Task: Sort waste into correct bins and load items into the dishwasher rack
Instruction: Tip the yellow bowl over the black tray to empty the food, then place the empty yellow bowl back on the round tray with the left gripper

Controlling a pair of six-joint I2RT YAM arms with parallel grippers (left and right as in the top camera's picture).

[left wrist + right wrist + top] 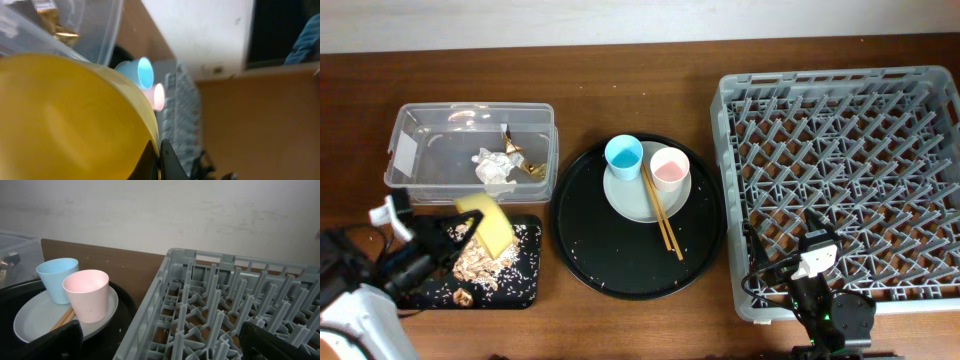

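Note:
The scraps are in the shallow black tray (pixel 488 266), so my left gripper should keep bringing the yellow bowl to the round black tray's open front (pixel 622 252) and release there.
My left gripper (pixel 159 159) is shut on the rim of the yellow bowl (pixel 488 222), held tilted above the shallow black tray (pixel 525 285), which holds brown food scraps (pixel 478 262) and rice crumbs. The bowl fills the lower left of the left wrist view (pixel 65 120). The clear tub (pixel 420 155) holds a white napkin (pixel 494 166) and a gold wrapper (pixel 525 160). A blue cup (pixel 623 156), a pink cup (pixel 669 168) and chopsticks (pixel 661 212) rest on a pale plate (pixel 625 198). My right gripper (pixel 160 347) is open and empty over the grey rack's (pixel 840 180) front left corner.
The plate sits on a large round black tray (pixel 590 240) with scattered crumbs, between the bins and the rack. The right arm's body (pixel 830 305) is at the rack's front edge. A white wall runs along the table's far side.

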